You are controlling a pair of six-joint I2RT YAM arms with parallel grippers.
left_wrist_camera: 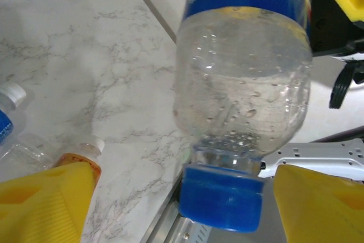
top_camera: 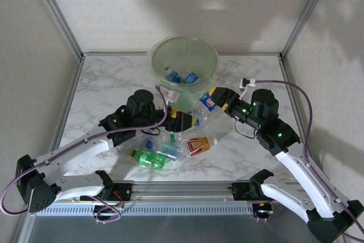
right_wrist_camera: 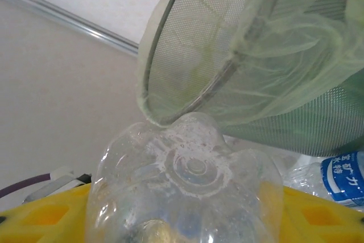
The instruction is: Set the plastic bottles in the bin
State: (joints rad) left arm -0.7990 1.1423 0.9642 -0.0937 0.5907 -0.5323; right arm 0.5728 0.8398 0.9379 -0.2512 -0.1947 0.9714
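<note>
My right gripper is holding the bottle's base (right_wrist_camera: 194, 169) outside the bin, so next my left gripper grabs the bottle's blue cap (left_wrist_camera: 220, 198) and carries the bottle over the rim of the bin.
My right gripper (top_camera: 218, 99) is shut on a clear plastic bottle (top_camera: 207, 104) with a blue label, held in the air just in front of the bin (top_camera: 183, 61). In the right wrist view the bottle's base (right_wrist_camera: 190, 180) sits between my yellow fingers (right_wrist_camera: 42, 217), and the pale-green bin wall (right_wrist_camera: 239, 49) rises close ahead. My left gripper (top_camera: 185, 119) is open by the bottle's cap end. Its blue cap (left_wrist_camera: 222, 197) hangs between the left fingers (left_wrist_camera: 48, 203) without touching them. Two blue-labelled bottles (top_camera: 181, 76) lie in the bin.
Loose bottles lie on the marble table (top_camera: 114, 83) near the front: a green one (top_camera: 151, 159), an orange-red labelled one (top_camera: 198, 145) and clear ones (top_camera: 169, 149). Another blue-labelled bottle (right_wrist_camera: 341, 177) rests by the bin's foot. A metal rail (top_camera: 182, 187) runs along the near edge.
</note>
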